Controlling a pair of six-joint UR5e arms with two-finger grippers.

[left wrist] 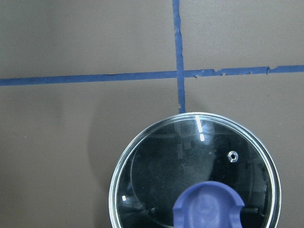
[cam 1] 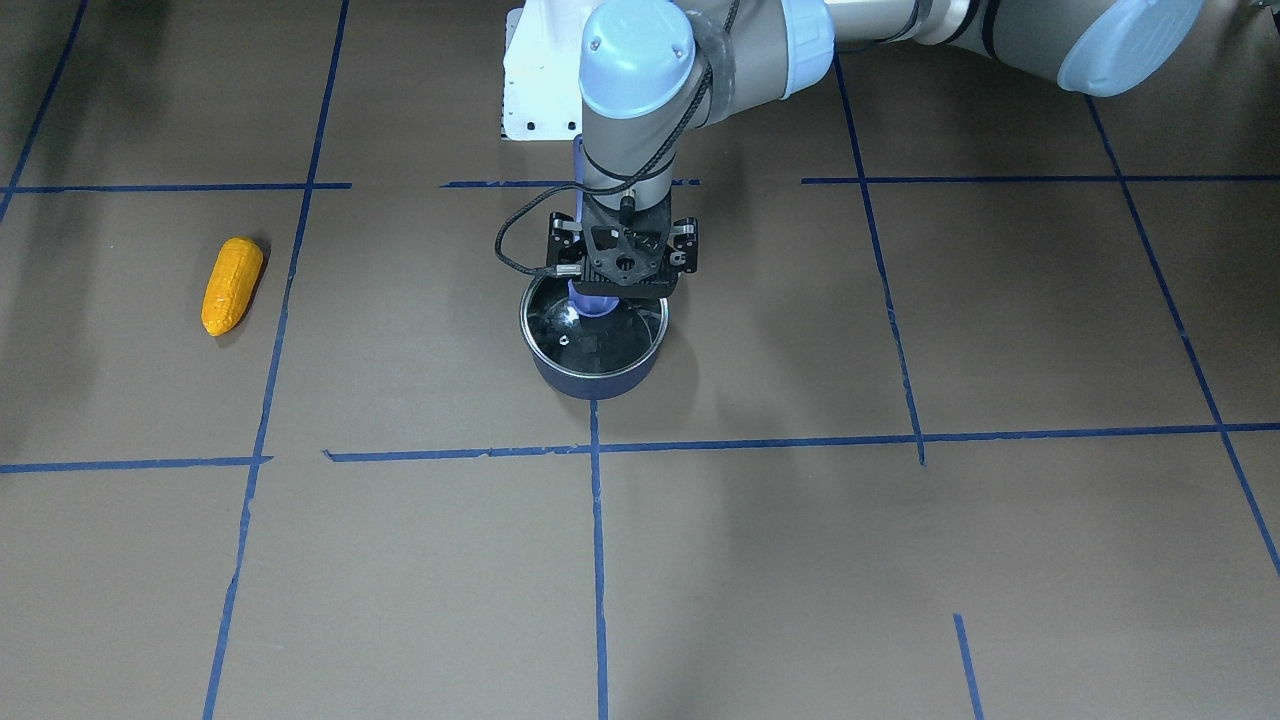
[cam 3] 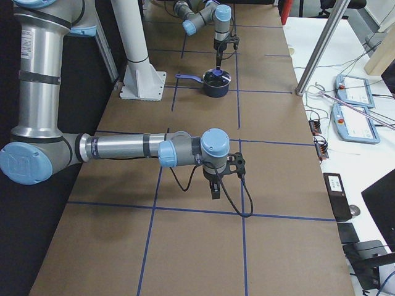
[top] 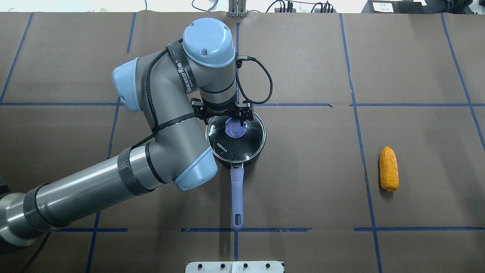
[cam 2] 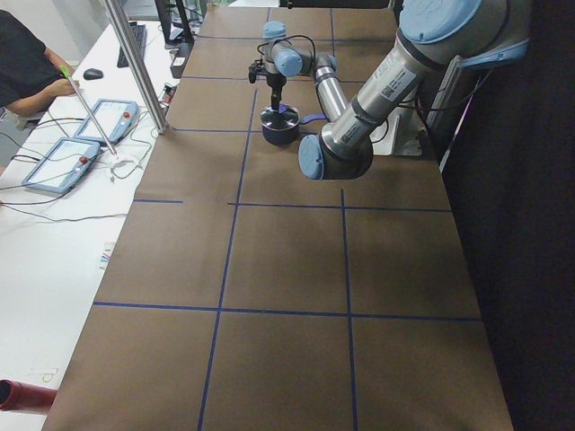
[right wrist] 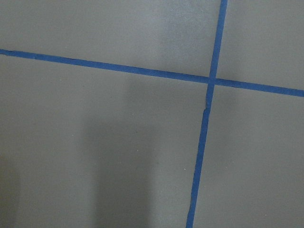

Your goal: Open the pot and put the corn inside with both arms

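Observation:
The glass lid [cam 1: 590,344] shows only even darkness through it, so I should expect an empty pot [cam 1: 595,385] when I pick the lid up by its blue knob.
The dark navy pot [top: 238,163] stands mid-table with its glass lid [top: 242,146] on and its periwinkle handle [top: 237,193] pointing toward the robot. My left gripper [top: 235,122] hangs straight down over the lid's blue knob [top: 232,129], its jaws open on either side of the knob. The left wrist view shows the lid [left wrist: 156,166] and the knob [left wrist: 209,206] just below. The corn [top: 389,168] lies alone on the table far to the right, also visible in the front view [cam 1: 232,285]. My right gripper [cam 3: 214,188] hovers low over bare table, and I cannot tell whether it is open or shut.
Blue tape lines [top: 356,104] grid the brown table. The robot's white base plate [top: 235,266] sits at the near edge. In the side views a white bench [cam 2: 63,162] with teach pendants and a seated person runs along the table's far side.

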